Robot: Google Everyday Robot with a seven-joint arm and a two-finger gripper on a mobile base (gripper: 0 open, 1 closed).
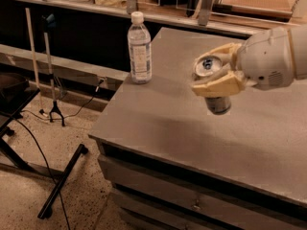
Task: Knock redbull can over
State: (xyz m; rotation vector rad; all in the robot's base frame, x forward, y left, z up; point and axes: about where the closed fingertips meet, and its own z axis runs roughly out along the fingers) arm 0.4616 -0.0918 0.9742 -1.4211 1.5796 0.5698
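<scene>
The redbull can (218, 105) is almost upright between my gripper's fingers. Next, my gripper tips the can further and lowers it onto its side closer to the front edge (203, 131).
The redbull can (218, 104) is a slim silver can whose shiny pull-tab top faces the camera. It sits between the cream fingers (218, 85) of my gripper (204, 73), which is shut on it from the right, over the grey table (172, 128). The can leans with its top towards the left. Its base is off the table. My white arm comes in from the right edge. The small orange ball is hidden behind the gripper.
A clear water bottle (139, 49) with a white cap stands upright near the table's back left corner, left of the gripper. The table's left and front edges drop to the floor, where black stands and cables (53, 114) lie. Shelving runs along the back.
</scene>
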